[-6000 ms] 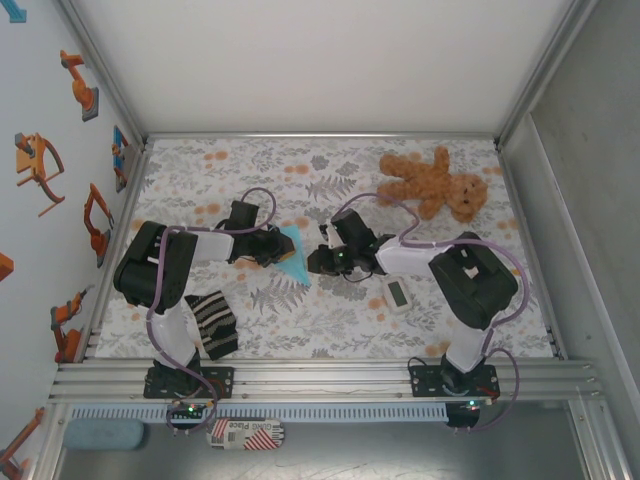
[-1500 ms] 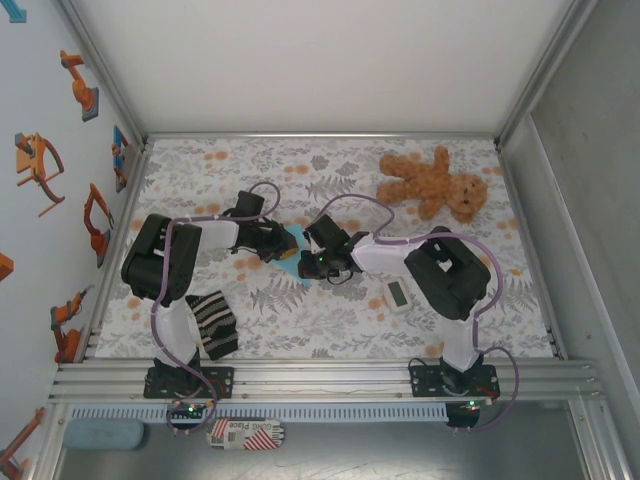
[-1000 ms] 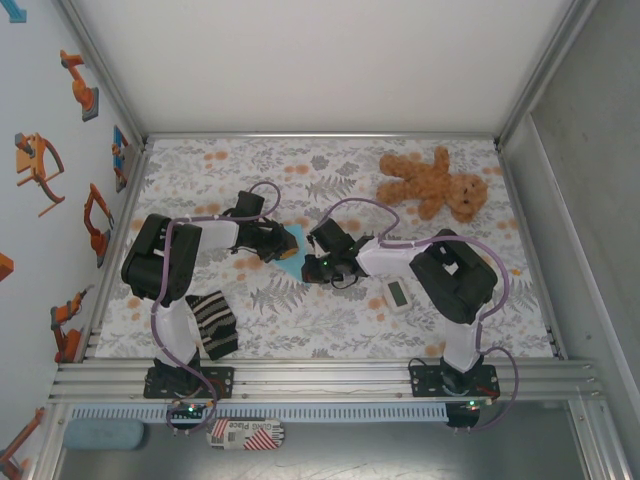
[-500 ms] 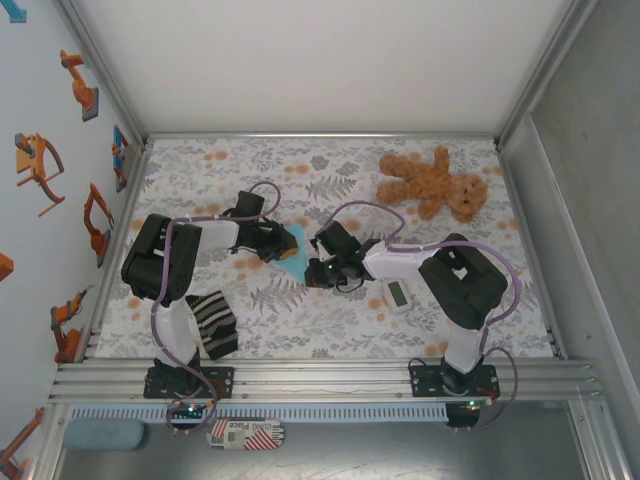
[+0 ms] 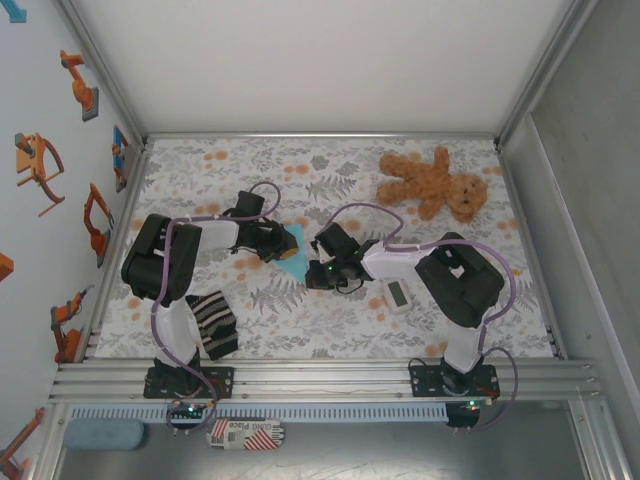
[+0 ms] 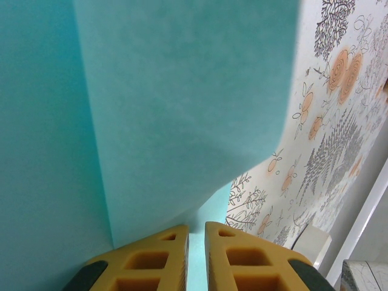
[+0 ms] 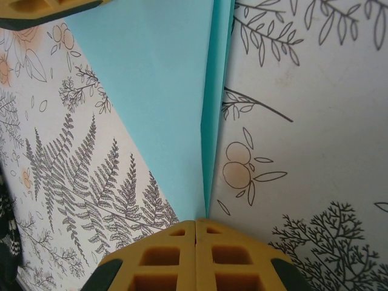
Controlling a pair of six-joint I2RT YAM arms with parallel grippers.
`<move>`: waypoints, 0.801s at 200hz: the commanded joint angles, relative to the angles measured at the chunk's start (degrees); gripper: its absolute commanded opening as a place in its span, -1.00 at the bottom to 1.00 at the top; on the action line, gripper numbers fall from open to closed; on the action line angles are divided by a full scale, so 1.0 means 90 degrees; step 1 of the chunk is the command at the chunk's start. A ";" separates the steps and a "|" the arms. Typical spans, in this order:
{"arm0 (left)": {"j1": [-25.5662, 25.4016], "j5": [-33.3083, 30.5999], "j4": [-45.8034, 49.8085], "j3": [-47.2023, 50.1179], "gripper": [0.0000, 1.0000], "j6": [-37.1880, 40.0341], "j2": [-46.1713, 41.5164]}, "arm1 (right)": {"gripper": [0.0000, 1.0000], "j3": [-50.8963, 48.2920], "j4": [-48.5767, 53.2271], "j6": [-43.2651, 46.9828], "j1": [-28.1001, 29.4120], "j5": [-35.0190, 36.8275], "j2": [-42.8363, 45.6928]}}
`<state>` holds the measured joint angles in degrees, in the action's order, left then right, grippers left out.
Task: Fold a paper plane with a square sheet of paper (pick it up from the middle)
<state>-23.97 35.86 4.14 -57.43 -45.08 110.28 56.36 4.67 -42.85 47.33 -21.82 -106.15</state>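
My right gripper is at the pointed end of the paper, and the paper's folded edge is gaping farther up. I should move back up the paper and press the fold.
The light-blue square sheet of paper lies folded into a narrow pointed shape with a centre crease on the floral table, between my two grippers. In the left wrist view the paper spreads wide, and my left gripper is slightly open at its edge, with blue showing in the thin gap. From above, the left gripper sits at the paper's far left side. My right gripper is shut, fingertips touching the paper's pointed end, where the crease runs away from it. The right gripper sits just right of the paper.
A brown teddy bear lies at the back right. A small white gadget rests just in front of the right forearm. A black-and-cream striped cloth lies by the left arm's base. The left gripper's yellow finger shows in the right wrist view.
Over six seconds my right gripper came left onto the paper, which now looks narrower. In the last second the right gripper slid slightly nearer; the left has held still.
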 commanded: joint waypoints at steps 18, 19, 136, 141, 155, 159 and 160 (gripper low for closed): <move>-0.0023 -0.0756 0.0899 0.0278 -0.69 0.0126 0.0490 | -1.00 -0.0005 0.0047 0.0052 0.0023 0.0016 0.0602; -0.0023 -0.0759 0.0898 0.0278 -0.69 0.0126 0.0491 | -1.00 -0.0008 0.0042 0.0058 0.0019 0.0024 0.0622; -0.0054 -0.0760 0.0921 0.0268 -0.70 0.0125 0.0520 | -1.00 0.0944 0.0362 0.0151 0.0016 0.0328 -0.0615; -0.0056 -0.0766 0.0934 0.0263 -0.70 0.0126 0.0520 | -1.00 0.0896 0.0365 0.0142 0.0014 0.0326 -0.0636; -0.0061 -0.0831 0.0999 0.0258 -0.70 0.0136 0.0534 | -1.00 0.0764 0.0418 0.0157 0.0007 0.0320 -0.0670; -0.0062 -0.0865 0.1033 0.0243 -0.70 0.0136 0.0552 | -1.00 0.0707 0.0420 0.0164 0.0014 0.0296 -0.0664; -0.0062 -0.0872 0.1038 0.0241 -0.70 0.0136 0.0551 | -1.00 0.0685 0.0419 0.0163 0.0009 0.0286 -0.0665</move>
<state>-24.08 35.77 4.23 -57.43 -45.06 110.28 64.20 6.79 -41.98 47.33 -19.94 -111.22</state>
